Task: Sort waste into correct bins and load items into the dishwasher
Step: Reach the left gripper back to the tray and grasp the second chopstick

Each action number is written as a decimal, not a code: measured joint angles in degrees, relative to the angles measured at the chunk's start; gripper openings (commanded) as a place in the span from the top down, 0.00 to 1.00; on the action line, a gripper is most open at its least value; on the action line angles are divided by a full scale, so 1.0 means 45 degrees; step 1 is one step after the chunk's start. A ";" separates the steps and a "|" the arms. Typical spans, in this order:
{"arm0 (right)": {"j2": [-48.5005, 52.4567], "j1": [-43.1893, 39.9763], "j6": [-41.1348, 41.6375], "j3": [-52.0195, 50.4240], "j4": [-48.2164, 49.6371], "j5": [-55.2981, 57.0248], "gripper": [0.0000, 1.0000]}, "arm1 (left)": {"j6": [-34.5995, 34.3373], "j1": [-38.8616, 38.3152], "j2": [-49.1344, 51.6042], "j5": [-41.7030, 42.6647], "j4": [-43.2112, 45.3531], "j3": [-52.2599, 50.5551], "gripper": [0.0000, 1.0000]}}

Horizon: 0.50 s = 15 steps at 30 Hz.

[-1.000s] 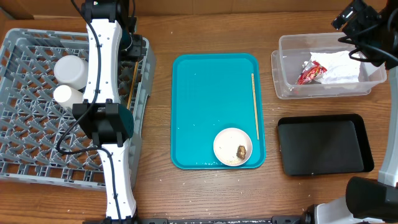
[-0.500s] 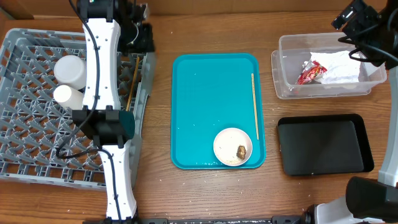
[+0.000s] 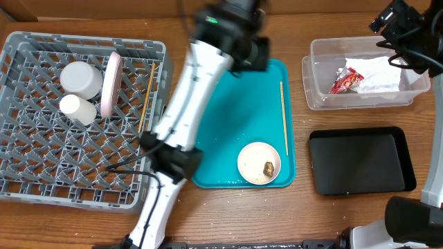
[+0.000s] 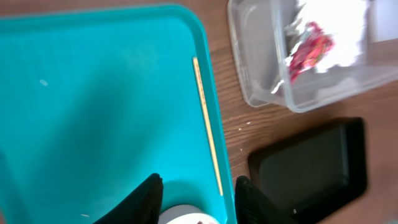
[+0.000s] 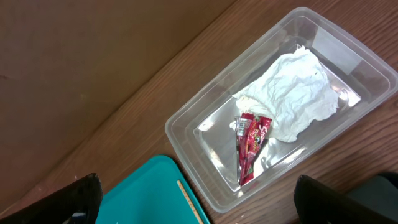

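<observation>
The left gripper's fingers are open across the chopstick's thin body (image 4: 214, 159), clear of the white bowl, so the left gripper keeps moving down toward the wooden chopstick's middle (image 3: 283, 113) until its fingers close.
My left gripper (image 3: 250, 50) hovers over the far end of the teal tray (image 3: 221, 111), open with nothing between its fingers (image 4: 151, 198). Below it a wooden chopstick (image 4: 207, 127) lies along the tray's right edge, and a small white bowl (image 3: 259, 163) holding a brown lump (image 3: 268, 168) sits at the near right corner. The grey rack (image 3: 41, 159) holds a plate on edge (image 3: 111, 83), a cup (image 3: 78, 77), a smaller white dish (image 3: 76, 107) and another chopstick (image 3: 147, 97). My right gripper (image 5: 199, 208) stands wide open above the clear tub (image 5: 205, 118), which contains the napkin (image 5: 292, 93) and the red wrapper (image 5: 249, 143).
A shallow black tray (image 3: 360, 160) lies on the wood at the right, just in front of the clear tub (image 3: 318, 97). My left arm's white links (image 3: 187, 111) stretch across the gap between rack and teal tray.
My left arm has swung right, from the rack's far right edge to above the teal tray. The plate standing in the rack is now uncovered. The right arm is still.
</observation>
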 measured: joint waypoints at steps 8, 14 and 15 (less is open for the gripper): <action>0.0000 0.0000 -0.0005 0.0000 0.0005 0.0000 0.00 | -0.2259 -0.2239 0.2540 -0.2467 0.1083 -0.0053 0.59; 0.0000 0.0000 -0.0010 0.0000 0.0000 0.0000 0.00 | -0.2948 -0.2948 0.4095 -0.2948 0.1501 -0.0102 0.63; 0.0000 0.0000 0.0000 0.0000 0.0000 0.0000 0.00 | -0.3094 -0.2997 0.4235 -0.3007 0.1501 -0.0131 0.63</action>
